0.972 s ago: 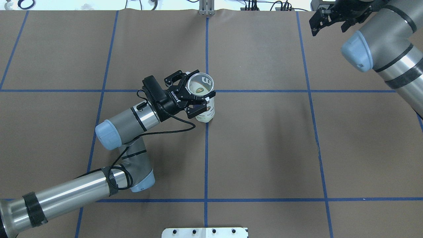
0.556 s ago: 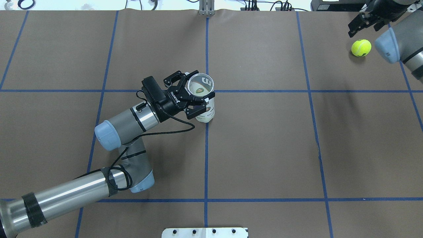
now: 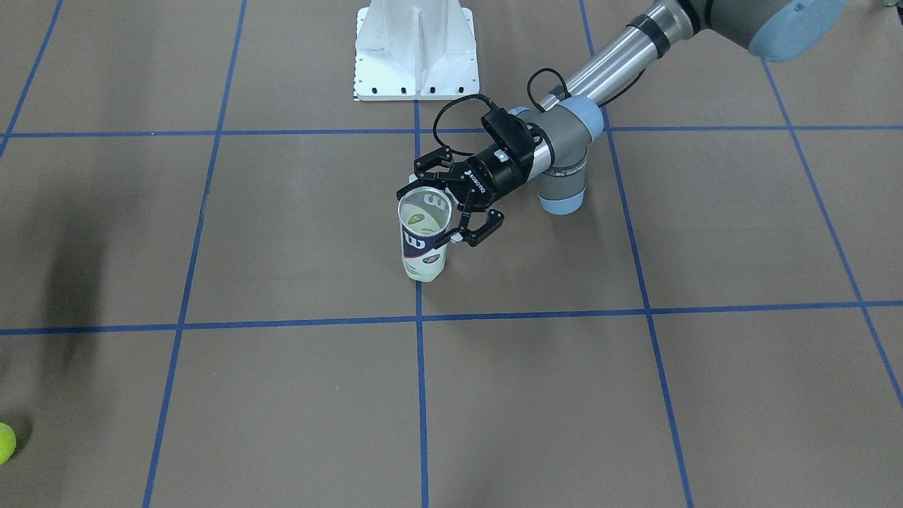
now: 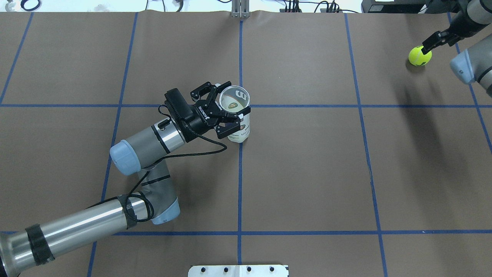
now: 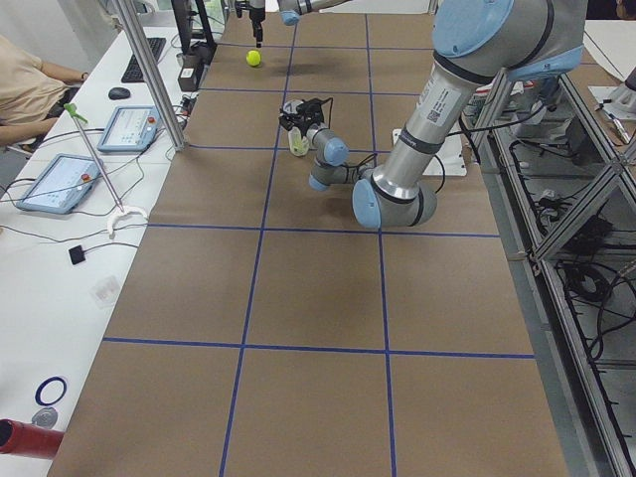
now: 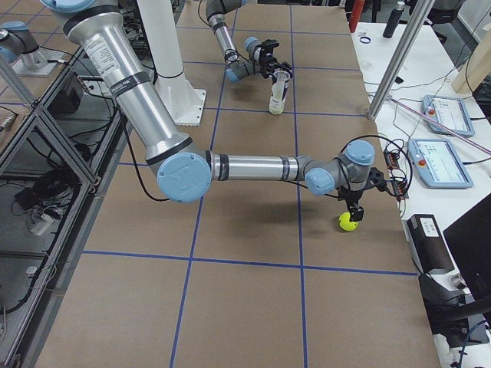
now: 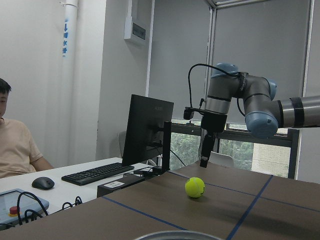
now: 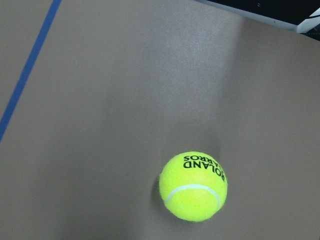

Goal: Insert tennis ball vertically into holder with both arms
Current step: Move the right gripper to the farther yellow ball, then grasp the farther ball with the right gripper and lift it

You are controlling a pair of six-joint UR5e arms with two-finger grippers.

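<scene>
The holder's wide rim (image 3: 425, 210) opens onto a deep hollow, so the tennis ball (image 3: 5, 443) will slip down below the holder's rim when I drop it in.
The holder (image 4: 240, 130) stands upright near the table's middle with its open rim up; it also shows in the front view (image 3: 423, 247). My left gripper (image 4: 232, 100) is shut on its upper part, a finger on each side. The tennis ball (image 4: 419, 56) lies on the table at the far right; it also shows at the front view's edge (image 3: 3, 443), in the right wrist view (image 8: 193, 186) and in the left wrist view (image 7: 195, 187). My right gripper (image 4: 426, 48) hangs just above the ball, apart from it, open and empty; its fingers stay outside the right wrist view.
The white robot base plate (image 3: 416, 49) is at the near table edge. Blue tape lines (image 4: 240, 173) grid the brown table. A desk with a monitor (image 7: 147, 125), keyboard and tablets (image 6: 449, 115) runs along the far side, where a person (image 5: 25, 84) sits.
My right arm has swung toward the table's right end, uncovering the ball, and its gripper now points down over it. The left arm and holder have not moved.
</scene>
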